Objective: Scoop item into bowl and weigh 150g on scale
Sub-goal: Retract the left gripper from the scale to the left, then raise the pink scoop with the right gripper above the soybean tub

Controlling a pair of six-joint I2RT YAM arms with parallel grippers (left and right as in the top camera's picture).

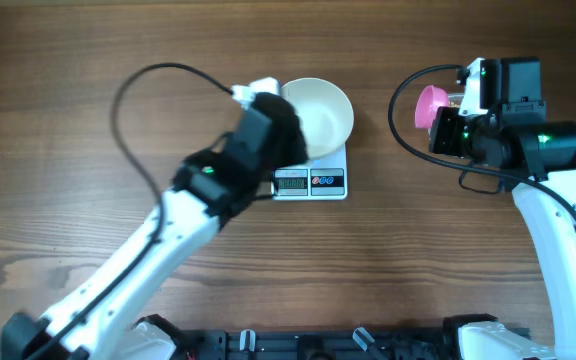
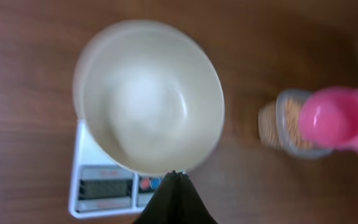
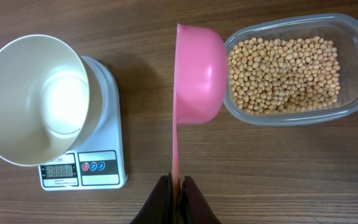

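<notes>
My left gripper is moving away while the white bowl sits on the white scale (image 1: 320,118). The gripper should next move and open over the clear wood (image 1: 173,120) beside the scale.
The white bowl (image 1: 323,112) sits level on the white scale (image 1: 311,182), whose display faces the table's front. My left gripper (image 1: 286,125) is shut on nothing near the bowl's left rim; in the left wrist view its closed fingertips (image 2: 176,176) show at the rim of the bowl (image 2: 151,93). My right gripper (image 3: 178,180) is shut on the thin handle of a pink scoop (image 3: 197,74), held on its side and empty beside a clear tub (image 3: 353,62). The tub holds the item, beige beans (image 3: 284,74). The bowl (image 3: 33,99) is empty.
The clear tub stands to the right of the scale, mostly under my right arm in the overhead view. The pink scoop (image 1: 430,105) hangs between the tub and the scale. Bare wooden table (image 1: 118,200) surrounds them.
</notes>
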